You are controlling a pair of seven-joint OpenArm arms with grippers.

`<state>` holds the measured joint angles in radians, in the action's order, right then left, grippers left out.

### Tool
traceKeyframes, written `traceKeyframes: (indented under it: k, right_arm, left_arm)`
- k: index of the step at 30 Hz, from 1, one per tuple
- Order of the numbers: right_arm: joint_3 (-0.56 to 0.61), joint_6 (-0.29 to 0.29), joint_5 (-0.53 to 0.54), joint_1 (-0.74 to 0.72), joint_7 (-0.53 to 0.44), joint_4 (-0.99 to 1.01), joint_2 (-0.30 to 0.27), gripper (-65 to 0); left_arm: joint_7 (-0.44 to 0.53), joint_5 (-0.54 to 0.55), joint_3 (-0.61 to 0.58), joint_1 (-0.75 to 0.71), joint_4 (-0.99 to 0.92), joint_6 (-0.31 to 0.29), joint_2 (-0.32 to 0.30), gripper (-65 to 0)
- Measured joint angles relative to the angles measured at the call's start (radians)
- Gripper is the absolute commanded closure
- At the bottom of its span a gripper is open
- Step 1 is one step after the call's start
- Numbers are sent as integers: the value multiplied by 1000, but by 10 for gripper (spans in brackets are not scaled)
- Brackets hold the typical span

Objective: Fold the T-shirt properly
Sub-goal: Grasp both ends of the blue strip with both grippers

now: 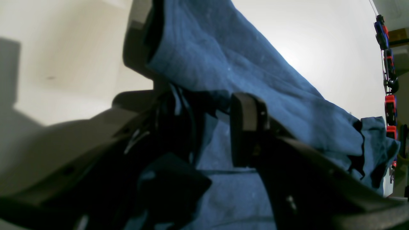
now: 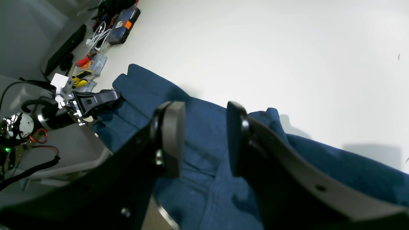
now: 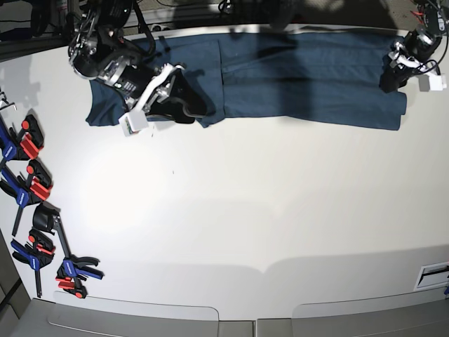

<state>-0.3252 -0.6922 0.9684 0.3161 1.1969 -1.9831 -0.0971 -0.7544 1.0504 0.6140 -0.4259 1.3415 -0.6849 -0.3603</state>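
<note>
Next, I pinch the T-shirt's end (image 3: 397,109) with my left gripper, since it lies loose across that gripper's spread fingers, before I fold it toward the T-shirt's middle (image 3: 247,83).
The dark teal-blue T-shirt (image 3: 302,77) lies as a long folded strip along the far edge of the white table (image 3: 245,210). My right gripper (image 3: 186,105) hovers over its left part, near a sleeve. In the right wrist view this gripper (image 2: 206,137) is open and empty, with the shirt (image 2: 198,179) beneath the gap. My left gripper (image 3: 390,81) is at the shirt's right end. In the left wrist view the cloth (image 1: 255,83) is bunched between its fingers (image 1: 246,127) and drapes up over them. It looks open at the shirt's edge, which the right wrist view (image 2: 110,95) also shows.
Several red, blue and black clamps (image 3: 28,182) lie along the table's left edge, with more at the front left (image 3: 70,270). They also show in the left wrist view (image 1: 388,64). Tool boxes and cables (image 2: 121,19) sit beyond the shirt's end. The table's back edge runs right behind the shirt.
</note>
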Motion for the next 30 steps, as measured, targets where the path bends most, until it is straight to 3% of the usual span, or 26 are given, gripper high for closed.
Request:
traceKeyframes:
  k: [8, 11, 15, 19, 23, 28, 30]
  right_arm:
    - [0, 0, 0, 0, 0, 0, 0, -201]
    - [0, 0, 0, 0, 0, 0, 0, -201]
    - [0, 0, 0, 0, -1, 0, 0, -201]
    - [0, 0, -1, 0, -1, 0, 0, -201]
    - [0, 0, -121, 0, -35, 0, 0, -201]
    - [0, 0, -299, 0, -101, 0, 0, -201]
    - [0, 38, -374, 0, -121, 0, 0, -201]
  left_arm:
    - [-2, 0, 0, 42, 0, 0, 19, -244]
    - [-1, -50, 0, 44, 0, 7, 30, -173]
    - [-4, -61, 0, 44, -1, 11, 33, -9]
    - [0, -60, 0, 44, -1, 11, 33, 0]
    - [0, -54, 0, 44, -1, 2, 33, 0]
    - [-15, 40, 0, 44, 0, 2, 33, 0]
    - [-48, 62, 0, 44, 7, 0, 33, 0]
